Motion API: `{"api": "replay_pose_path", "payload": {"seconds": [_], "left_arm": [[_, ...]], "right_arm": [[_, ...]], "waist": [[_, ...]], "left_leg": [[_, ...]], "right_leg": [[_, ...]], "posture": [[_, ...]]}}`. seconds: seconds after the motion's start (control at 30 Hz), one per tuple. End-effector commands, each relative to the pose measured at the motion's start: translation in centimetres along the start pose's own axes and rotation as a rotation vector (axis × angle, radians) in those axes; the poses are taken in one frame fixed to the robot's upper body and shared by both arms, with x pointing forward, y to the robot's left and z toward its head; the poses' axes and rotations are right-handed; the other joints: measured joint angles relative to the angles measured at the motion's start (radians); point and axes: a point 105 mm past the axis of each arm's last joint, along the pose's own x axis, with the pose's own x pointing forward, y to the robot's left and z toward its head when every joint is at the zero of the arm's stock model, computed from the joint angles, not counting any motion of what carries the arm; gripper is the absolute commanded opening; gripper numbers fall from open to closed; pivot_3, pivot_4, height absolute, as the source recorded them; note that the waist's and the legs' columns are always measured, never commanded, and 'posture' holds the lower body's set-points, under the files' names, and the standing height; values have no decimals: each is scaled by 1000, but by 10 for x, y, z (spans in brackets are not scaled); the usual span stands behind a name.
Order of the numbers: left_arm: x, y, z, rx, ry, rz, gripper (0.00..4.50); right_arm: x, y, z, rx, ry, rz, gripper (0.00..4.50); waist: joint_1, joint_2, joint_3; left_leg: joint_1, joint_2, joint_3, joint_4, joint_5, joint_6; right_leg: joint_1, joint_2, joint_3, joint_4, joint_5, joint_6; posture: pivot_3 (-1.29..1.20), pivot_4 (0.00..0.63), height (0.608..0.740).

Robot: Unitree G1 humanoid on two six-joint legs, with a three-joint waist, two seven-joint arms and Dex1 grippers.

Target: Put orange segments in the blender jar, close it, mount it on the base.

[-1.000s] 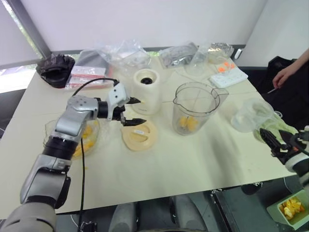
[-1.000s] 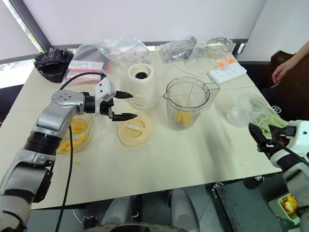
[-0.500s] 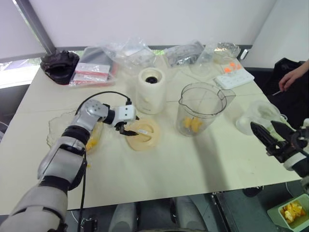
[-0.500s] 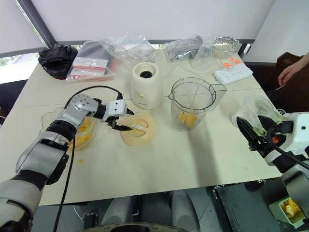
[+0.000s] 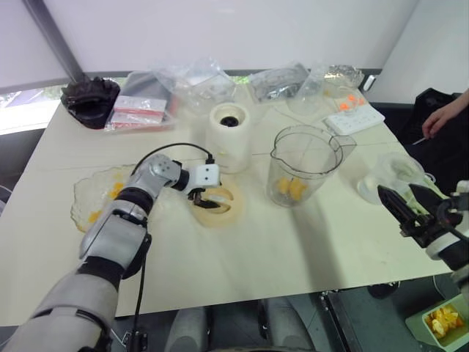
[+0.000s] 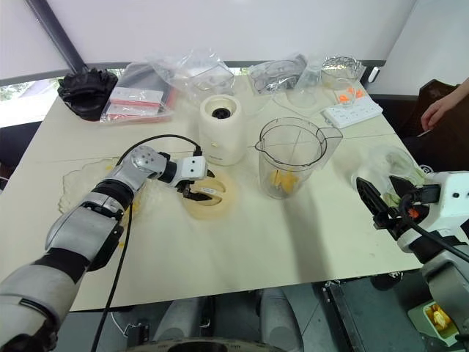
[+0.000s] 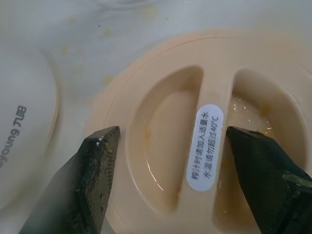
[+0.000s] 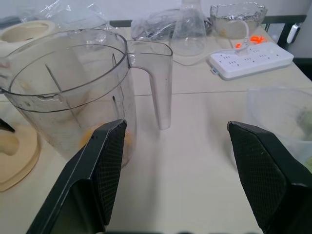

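Note:
The labelled ridge [image 7: 205, 147] runs into the lid's rim [image 5: 220, 218] between two hollows, so the lid will come along stiffly and stay at its angle when I lift it.
The clear blender jar [image 5: 304, 165] stands upright mid-table with a few orange segments [image 5: 289, 188] at its bottom. To its left is the cream base [image 5: 229, 136], dark socket up. A flat cream lid [image 5: 216, 205] lies in front of the base. My left gripper [image 5: 201, 196] is down over the lid and open. In the left wrist view its fingers [image 7: 92, 180] stand on either side of the lid's labelled ridge [image 7: 207, 146], with a gap on both sides. My right gripper [image 5: 407, 209] hovers open over the table near its right edge, pointing at the jar's handle [image 8: 158, 87].
A clear dish [image 5: 99, 198] holding more orange chunks sits at the left. A frosted cup [image 5: 392, 174] lies at the right edge, a white power strip [image 5: 354, 116] and plastic bags [image 5: 194, 81] at the back. A person's hand [image 5: 443, 117] is at far right.
My left gripper has come down from above the table onto the lid, and its fingers have drawn somewhat closer. The right gripper has moved sideways and up a little. The camera view shifted.

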Motion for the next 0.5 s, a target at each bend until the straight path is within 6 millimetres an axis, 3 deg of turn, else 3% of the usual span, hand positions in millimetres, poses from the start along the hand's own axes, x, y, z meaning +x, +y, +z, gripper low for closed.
{"api": "replay_pose_path", "payload": {"seconds": [0.03,0.2,0.33,0.5], "left_arm": [[4,-2,-3,-44,41,-29,2730],[7,-9,-7,-141,60,-91,241],[6,-12,-11,-186,68,-105,241],[-2,1,-5,-282,-27,-20,241]], "right_arm": [[1,2,11,-31,-36,10,3434],[8,0,12,-32,-38,13,3434],[14,0,9,-31,-36,6,3434],[36,-7,1,-36,-26,-21,3434]], "waist": [[1,0,-1],[-1,-1,-2],[-1,-2,-2],[-3,-2,-2]], "left_leg": [[0,0,0,0,0,0],[3,0,0,0,0,0],[3,0,-1,0,0,0],[3,0,-1,0,0,0]], "right_leg": [[0,0,0,0,0,0],[3,0,0,0,0,0],[4,1,0,0,0,0],[4,1,0,0,0,0]], "posture": [[0,150,740],[0,150,740],[0,150,740],[0,150,740]]}}
